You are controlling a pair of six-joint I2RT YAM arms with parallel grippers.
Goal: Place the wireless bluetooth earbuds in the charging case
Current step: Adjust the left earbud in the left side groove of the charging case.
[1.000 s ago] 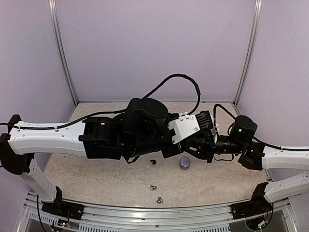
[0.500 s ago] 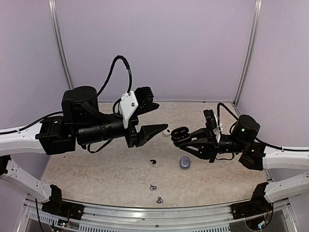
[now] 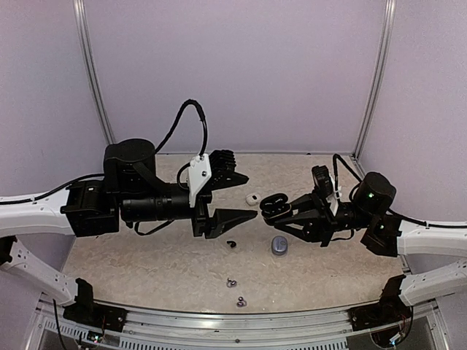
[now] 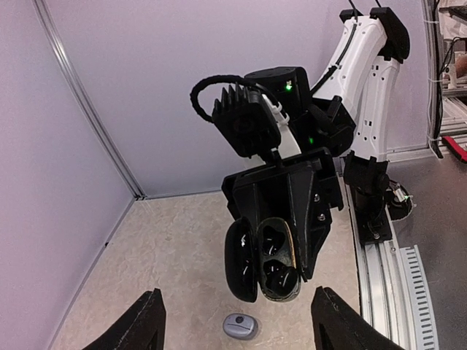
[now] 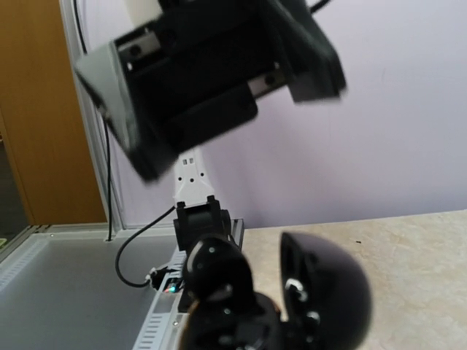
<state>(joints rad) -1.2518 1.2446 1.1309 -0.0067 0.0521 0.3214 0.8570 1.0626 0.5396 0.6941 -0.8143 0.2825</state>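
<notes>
The earbud in the lower well [image 4: 281, 279] sticks out past the well's rim, so the robot's left gripper should first squeeze it into the charging case [image 4: 274, 251] and then get the other black earbud.
My right gripper [image 3: 283, 211] is shut on an open black charging case [image 3: 272, 203] and holds it above the table. The left wrist view shows the case [image 4: 276, 259] facing the camera, lid [image 4: 241, 261] swung left; I cannot tell what its two wells hold. The right wrist view shows it close and blurred [image 5: 219, 281]. My left gripper [image 3: 235, 197] is open and empty, just left of the case, fingertips [image 4: 149, 321] wide apart. A black earbud [image 3: 231, 243] and two silvery-grey earbuds [image 3: 231, 282] [image 3: 240, 301] lie on the table.
A closed grey-blue case [image 3: 279, 246] lies on the table under the right gripper; it also shows in the left wrist view [image 4: 240, 326]. A small white object [image 3: 252, 198] lies between the grippers. Purple walls enclose the table [image 3: 146, 262].
The left arm pulled back to the left from over the right gripper, then edged right again toward the case. The right gripper with the open case shifted slightly to the right.
</notes>
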